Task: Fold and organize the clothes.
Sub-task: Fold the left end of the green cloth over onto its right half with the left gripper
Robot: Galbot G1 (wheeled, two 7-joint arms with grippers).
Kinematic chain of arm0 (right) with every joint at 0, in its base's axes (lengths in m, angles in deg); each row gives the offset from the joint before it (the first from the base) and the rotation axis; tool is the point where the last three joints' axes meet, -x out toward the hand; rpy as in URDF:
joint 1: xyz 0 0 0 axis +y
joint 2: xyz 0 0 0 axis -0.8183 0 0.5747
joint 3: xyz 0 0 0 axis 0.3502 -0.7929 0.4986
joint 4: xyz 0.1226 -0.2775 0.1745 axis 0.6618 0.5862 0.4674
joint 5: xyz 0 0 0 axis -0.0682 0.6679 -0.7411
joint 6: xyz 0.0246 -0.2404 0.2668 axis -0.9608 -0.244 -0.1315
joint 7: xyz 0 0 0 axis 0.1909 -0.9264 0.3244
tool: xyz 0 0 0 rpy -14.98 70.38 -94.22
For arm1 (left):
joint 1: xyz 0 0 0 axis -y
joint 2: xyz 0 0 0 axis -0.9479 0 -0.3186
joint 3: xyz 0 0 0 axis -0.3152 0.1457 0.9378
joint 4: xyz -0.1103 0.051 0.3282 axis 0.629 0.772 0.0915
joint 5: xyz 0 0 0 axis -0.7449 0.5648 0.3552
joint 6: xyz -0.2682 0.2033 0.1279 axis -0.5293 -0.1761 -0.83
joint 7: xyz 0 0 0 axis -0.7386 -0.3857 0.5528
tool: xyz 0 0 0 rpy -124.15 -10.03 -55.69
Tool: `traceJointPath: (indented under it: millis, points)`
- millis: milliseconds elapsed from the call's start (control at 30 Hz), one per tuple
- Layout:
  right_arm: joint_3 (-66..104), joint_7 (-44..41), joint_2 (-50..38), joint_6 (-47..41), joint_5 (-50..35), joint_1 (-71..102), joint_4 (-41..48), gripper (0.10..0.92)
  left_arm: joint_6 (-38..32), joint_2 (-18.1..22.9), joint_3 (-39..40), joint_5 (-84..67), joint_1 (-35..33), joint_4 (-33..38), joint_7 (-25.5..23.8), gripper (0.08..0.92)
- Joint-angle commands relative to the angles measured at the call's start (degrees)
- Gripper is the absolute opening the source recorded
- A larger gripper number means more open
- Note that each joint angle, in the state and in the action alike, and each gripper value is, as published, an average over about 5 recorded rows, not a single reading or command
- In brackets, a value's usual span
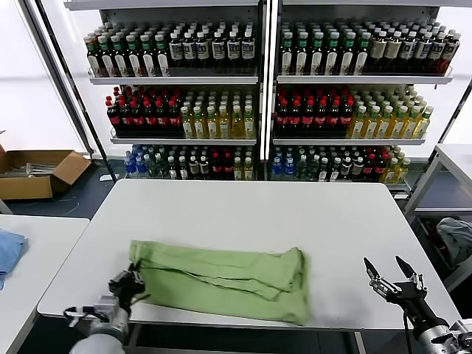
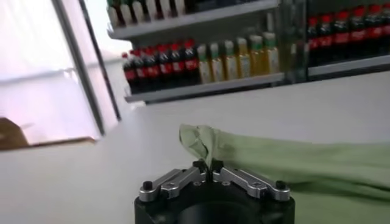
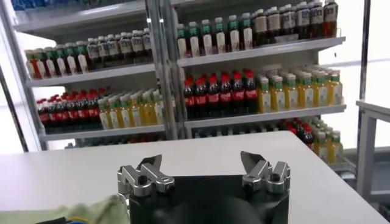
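Observation:
My left gripper should keep pulling to the left now that it pinches one end of the shirt's long strip (image 1: 140,255), and only then should it fold that end over onto the strip's loose end (image 1: 296,286).
The clothes (image 1: 221,276) are a light green shirt, folded into a long strip across the front half of the white table (image 1: 251,210). My left gripper (image 1: 133,284) sits at the strip's left end, shut, with a thin fold of green fabric pinched between its tips. In the left wrist view this gripper (image 2: 207,165) holds the shirt (image 2: 292,161) at its crumpled end. My right gripper (image 1: 391,274) hovers open at the table's front right corner, apart from the shirt. In the right wrist view it (image 3: 201,161) holds nothing, and a corner of the shirt (image 3: 91,210) shows.
Shelves of bottles (image 1: 258,110) stand behind the table. A blue cloth (image 1: 9,251) lies on a second table to the left. A grey cloth (image 1: 457,240) lies low on the right. A cardboard box (image 1: 37,171) sits on the floor at the far left.

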Motion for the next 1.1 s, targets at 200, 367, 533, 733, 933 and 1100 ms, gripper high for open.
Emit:
traceJointPath:
  millis: [200,367,533,733,933,1100]
  points:
    - [-1.40,-0.15,0.49,0.28,-0.57,-0.44,-0.70,0.823,-1.25,-12.24,-11.23,-9.44,5.26,1.71,-7.82,0.105]
    - [-1.64,-0.05,-0.13,0.09,-0.49,-0.43,-0.89,0.823,-0.36,-6.69,-1.43,-13.85,8.70,10.32,-4.57,0.105]
    - [-2.28,0.02,-0.59,-0.22,-0.14,-0.92,-1.30,0.823,0.31,-4.72,8.04,-16.57,9.09,13.47,-2.22,0.105]
    - [-1.93,-0.63,1.00,0.03,0.46,-0.49,-1.40,0.823,-1.96,-0.13,16.73,-18.86,8.43,13.06,0.45,0.105]
    - [-1.41,-0.81,2.29,0.22,0.78,0.15,-1.55,0.823,-2.38,3.77,23.21,-17.31,8.83,9.29,0.10,0.105]
    - [-0.81,-0.84,2.70,0.28,0.85,0.61,-1.50,0.823,-2.27,6.10,27.67,-14.45,8.64,5.42,-1.83,0.105]
